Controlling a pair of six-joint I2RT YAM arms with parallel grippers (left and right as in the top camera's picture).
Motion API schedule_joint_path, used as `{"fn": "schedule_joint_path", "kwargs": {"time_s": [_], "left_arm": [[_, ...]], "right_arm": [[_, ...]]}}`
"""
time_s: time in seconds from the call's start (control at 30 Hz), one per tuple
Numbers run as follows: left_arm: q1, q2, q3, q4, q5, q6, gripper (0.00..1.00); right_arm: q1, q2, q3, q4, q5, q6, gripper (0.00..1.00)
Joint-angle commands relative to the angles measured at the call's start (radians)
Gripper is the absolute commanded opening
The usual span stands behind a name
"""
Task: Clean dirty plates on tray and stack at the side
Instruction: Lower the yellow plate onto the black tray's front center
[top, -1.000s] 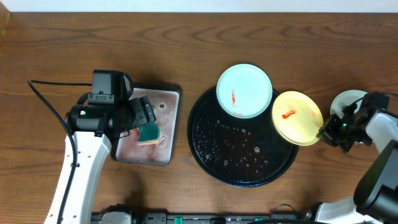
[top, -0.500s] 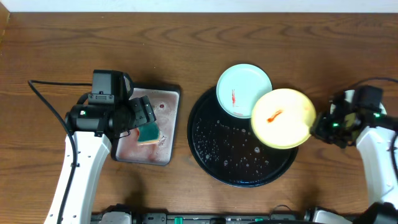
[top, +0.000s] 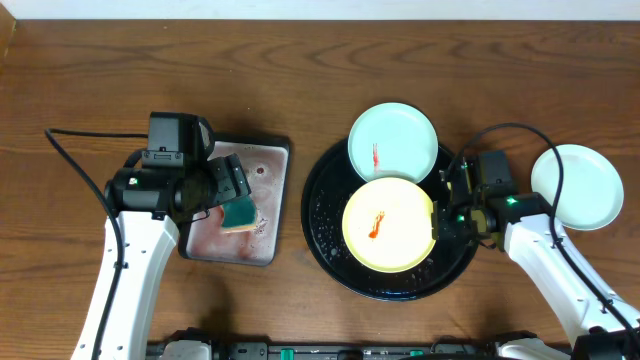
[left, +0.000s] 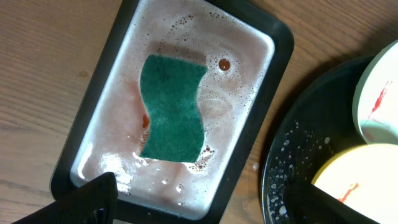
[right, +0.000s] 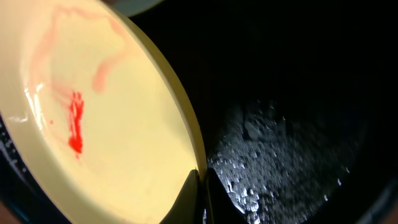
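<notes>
I need my right gripper to lay the yellow plate flat on the black tray (top: 337, 263), clear of the mint-white plate the yellow plate's rim (top: 392, 181) overlaps, before scrubbing.
The yellow plate (top: 388, 224) with a red smear is over the middle of the wet black tray (top: 335, 250). My right gripper (top: 438, 221) is shut on its right rim; the right wrist view shows the fingers (right: 200, 186) pinching the yellow rim (right: 93, 124) above the tray (right: 292, 112). A mint-white plate (top: 392, 144) with a red smear rests on the tray's far rim. Another mint-white plate (top: 577, 186) lies on the table at the right. My left gripper (left: 199, 208) is open above the small tray; it holds nothing. The yellow plate (left: 367, 180) and the black tray (left: 292, 155) show at right.
A small rectangular dark-rimmed tray (top: 270, 215) of pinkish soapy water sits left of the black tray, with a green sponge (top: 239, 212) in it. In the left wrist view the sponge (left: 173, 109) lies in the small tray (left: 261, 106). A cable (top: 70, 150) runs at far left.
My right gripper has carried the yellow plate leftward from the tray's right edge to over its middle, uncovering the mint-white plate on the table. The left arm has not moved.
</notes>
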Motion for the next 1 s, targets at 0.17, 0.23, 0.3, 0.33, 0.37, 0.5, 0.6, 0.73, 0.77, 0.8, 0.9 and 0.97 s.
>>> {"fn": "schedule_joint_path", "kwargs": {"time_s": [0.17,0.23,0.3,0.33,0.37,0.5,0.6,0.73,0.77,0.8,0.9,0.97], "left_arm": [[0.002,0.003,0.023,0.008,-0.002,0.009,0.85],[0.002,0.003,0.023,0.006,-0.001,0.009,0.85],[0.002,0.003,0.023,-0.003,0.048,0.010,0.85],[0.002,0.004,0.023,-0.004,0.073,0.010,0.85],[0.000,0.007,0.023,-0.009,0.089,0.010,0.85],[0.000,0.009,0.022,-0.023,0.092,0.010,0.85],[0.000,0.009,0.022,-0.023,0.092,0.010,0.85],[0.000,0.009,0.022,-0.022,0.092,0.010,0.85],[0.000,0.009,0.022,-0.022,0.092,0.010,0.85],[0.000,0.009,0.022,-0.022,0.092,0.010,0.85],[0.000,0.009,0.022,-0.022,0.092,0.010,0.85],[0.000,0.009,0.022,-0.022,0.092,0.010,0.85]], "right_arm": [[0.025,-0.011,0.125,-0.073,0.006,-0.151,0.33],[0.025,-0.021,0.180,-0.116,0.007,-0.151,0.33],[0.025,-0.033,0.240,-0.161,0.008,-0.151,0.33],[0.025,-0.038,0.264,-0.179,0.007,-0.150,0.33],[0.025,-0.042,0.280,-0.192,0.007,-0.140,0.33],[0.025,-0.026,0.262,-0.219,0.029,-0.072,0.39],[0.025,0.007,0.183,-0.181,0.060,-0.071,0.43],[0.025,0.060,0.084,-0.109,0.032,-0.071,0.42],[0.025,0.078,0.061,-0.084,0.026,-0.072,0.42],[0.025,0.092,0.048,-0.065,0.025,-0.072,0.40],[0.028,0.127,0.018,-0.011,0.014,-0.072,0.30],[0.029,0.138,0.013,-0.003,0.015,-0.072,0.15]]}}
